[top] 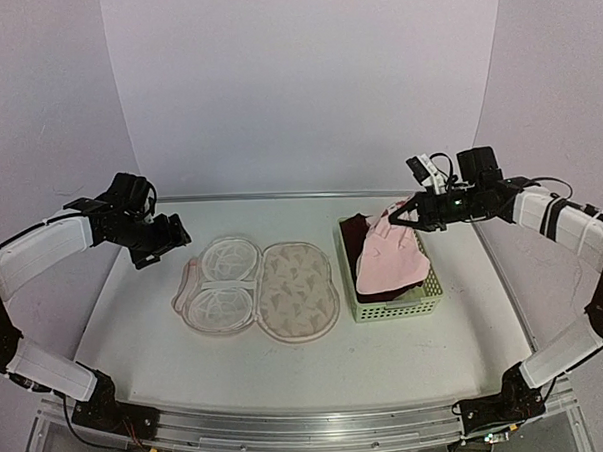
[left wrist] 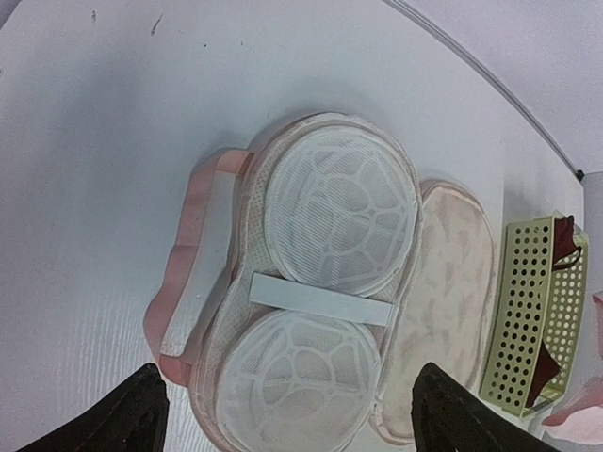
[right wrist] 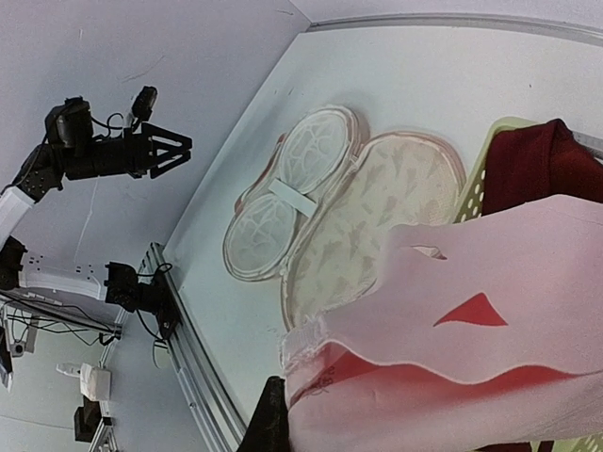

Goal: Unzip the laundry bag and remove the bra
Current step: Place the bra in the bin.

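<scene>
The pink bra (top: 388,261) is hanging within the rim of the green basket (top: 417,296), so the robot's right gripper should go on lowering it until the bra rests inside, and then let go.
The laundry bag (top: 256,288) lies unzipped and opened flat on the table. Its left half shows two white mesh domes (left wrist: 339,212); its right half is cream with small printed motifs (top: 296,289). It also shows in the right wrist view (right wrist: 349,202). My right gripper (top: 399,215) is shut on the pink bra (top: 391,257) and holds it hanging over the green basket (top: 425,301). In the right wrist view the bra (right wrist: 490,311) hides all but one finger (right wrist: 275,414). My left gripper (top: 167,237) is open and empty, above and left of the bag, which shows between its fingers (left wrist: 287,372).
The pale green slatted basket (left wrist: 537,311) stands right of the bag and holds a dark red garment (top: 354,234), also seen in the right wrist view (right wrist: 528,160). A pink fabric strip (left wrist: 184,254) sticks out along the bag's left edge. White walls enclose the table.
</scene>
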`<act>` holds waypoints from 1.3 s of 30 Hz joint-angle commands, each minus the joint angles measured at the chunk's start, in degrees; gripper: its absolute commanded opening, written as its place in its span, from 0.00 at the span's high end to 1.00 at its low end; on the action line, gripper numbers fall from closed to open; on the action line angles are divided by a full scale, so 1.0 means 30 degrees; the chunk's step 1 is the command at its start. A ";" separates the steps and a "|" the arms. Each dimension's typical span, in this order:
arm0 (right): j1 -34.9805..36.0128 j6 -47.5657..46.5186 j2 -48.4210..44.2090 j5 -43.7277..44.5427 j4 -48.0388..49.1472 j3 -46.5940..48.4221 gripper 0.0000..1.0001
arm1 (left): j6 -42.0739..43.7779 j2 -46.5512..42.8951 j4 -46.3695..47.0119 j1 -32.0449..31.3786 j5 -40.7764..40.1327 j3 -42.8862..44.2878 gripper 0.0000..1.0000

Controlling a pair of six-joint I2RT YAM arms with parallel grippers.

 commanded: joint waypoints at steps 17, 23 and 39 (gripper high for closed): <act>-0.1222 -0.4537 0.6482 -0.1974 -0.2453 0.5115 1.00 | 0.0326 -0.1134 -0.0104 0.0080 -0.0597 0.0654 0.00; -0.1363 -0.4745 0.8177 -0.2031 -0.2403 0.5168 1.00 | 0.0380 -0.1107 -0.0141 0.0079 -0.0598 0.0742 0.00; -0.1631 -0.3637 1.0266 0.5490 -0.2391 0.4134 0.84 | 0.0509 -0.0726 -0.0105 0.0079 -0.0559 0.0916 0.00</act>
